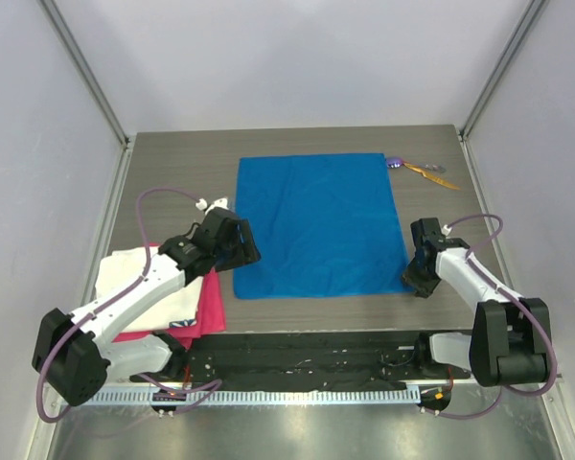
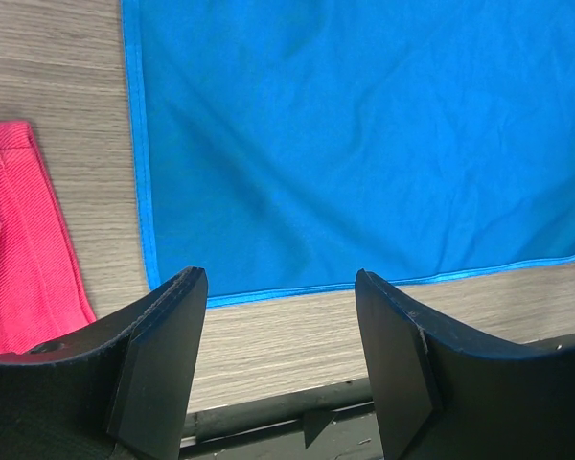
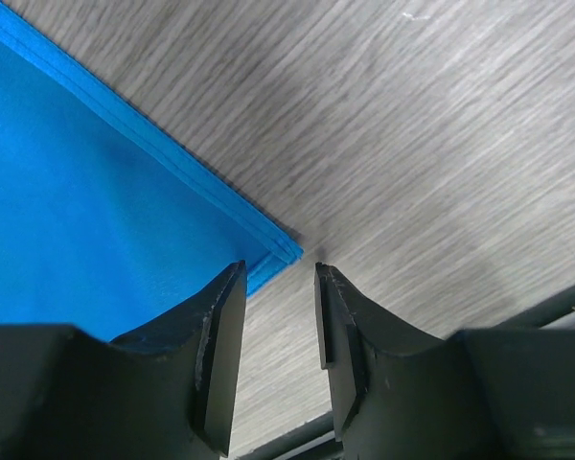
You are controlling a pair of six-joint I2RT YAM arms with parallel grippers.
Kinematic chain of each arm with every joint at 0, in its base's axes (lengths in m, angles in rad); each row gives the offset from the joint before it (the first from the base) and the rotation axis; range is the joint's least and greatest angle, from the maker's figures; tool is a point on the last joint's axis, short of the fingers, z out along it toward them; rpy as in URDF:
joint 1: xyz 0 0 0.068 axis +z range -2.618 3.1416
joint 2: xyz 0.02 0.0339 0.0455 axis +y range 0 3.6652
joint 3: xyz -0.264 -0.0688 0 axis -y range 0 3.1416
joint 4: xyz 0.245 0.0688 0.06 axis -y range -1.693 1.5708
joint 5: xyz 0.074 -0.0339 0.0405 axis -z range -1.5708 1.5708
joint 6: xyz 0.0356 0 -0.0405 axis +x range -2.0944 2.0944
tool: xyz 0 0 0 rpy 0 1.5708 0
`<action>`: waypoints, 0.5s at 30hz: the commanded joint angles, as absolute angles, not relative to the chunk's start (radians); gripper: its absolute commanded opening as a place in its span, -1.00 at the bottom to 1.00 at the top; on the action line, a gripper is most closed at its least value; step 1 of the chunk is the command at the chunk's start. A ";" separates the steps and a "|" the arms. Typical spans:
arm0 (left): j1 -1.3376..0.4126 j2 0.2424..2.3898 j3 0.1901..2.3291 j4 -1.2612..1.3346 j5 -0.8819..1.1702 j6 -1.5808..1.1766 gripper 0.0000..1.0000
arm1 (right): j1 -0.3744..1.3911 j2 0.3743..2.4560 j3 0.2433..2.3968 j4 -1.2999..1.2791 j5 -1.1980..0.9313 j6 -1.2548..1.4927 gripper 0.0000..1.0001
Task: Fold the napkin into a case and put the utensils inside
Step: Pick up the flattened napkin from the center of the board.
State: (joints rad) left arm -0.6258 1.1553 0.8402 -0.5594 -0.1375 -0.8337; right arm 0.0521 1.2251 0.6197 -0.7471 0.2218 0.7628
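Note:
The bright blue napkin has soft ripples point(image 2: 254, 187) across it. Its near edge point(image 1: 316, 295) will droop in the middle when I lift the napkin's corners with both grippers.
The bright blue napkin point(image 1: 316, 226) lies flat on the table, spread out. The purple-headed utensil point(image 1: 395, 162) and the orange-yellow utensil point(image 1: 429, 172) lie past its far right corner. My left gripper point(image 1: 241, 251) is open and empty by the napkin's near left corner; in the left wrist view point(image 2: 280, 355) the napkin's near edge point(image 2: 364, 153) lies just beyond its fingertips. My right gripper point(image 1: 417, 281) is open and empty at the near right corner; in the right wrist view point(image 3: 278, 335) the hemmed corner point(image 3: 268, 251) sits just ahead of the jaws.
A white cloth point(image 1: 144, 287) lies over a pink cloth point(image 1: 209, 302) at the near left; the pink cloth point(image 2: 19, 240) also shows in the left wrist view. The black base rail point(image 1: 307, 356) runs along the near edge. Grey walls enclose the table.

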 commanded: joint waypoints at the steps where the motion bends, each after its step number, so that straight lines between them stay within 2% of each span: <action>1: -0.618 1.120 0.841 -0.569 -0.135 -0.836 0.36 | 0.057 1.262 0.617 -0.686 0.233 0.761 -0.15; 8: -0.615 1.083 0.815 -0.640 -0.210 -0.851 0.36 | 0.055 1.287 0.611 -0.661 0.249 0.772 -0.24; 11: -0.608 1.074 0.789 -0.701 -0.271 -0.885 0.37 | 0.055 1.276 0.604 -0.661 0.248 0.769 -0.35; 15: -0.601 1.086 0.759 -0.750 -0.295 -0.940 0.34 | 0.055 1.252 0.592 -0.655 0.235 0.764 -0.59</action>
State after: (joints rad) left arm -0.6117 1.0882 0.7853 -0.6712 -0.2276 -0.8780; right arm 0.0551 1.2671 0.6167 -0.6769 0.2138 0.7631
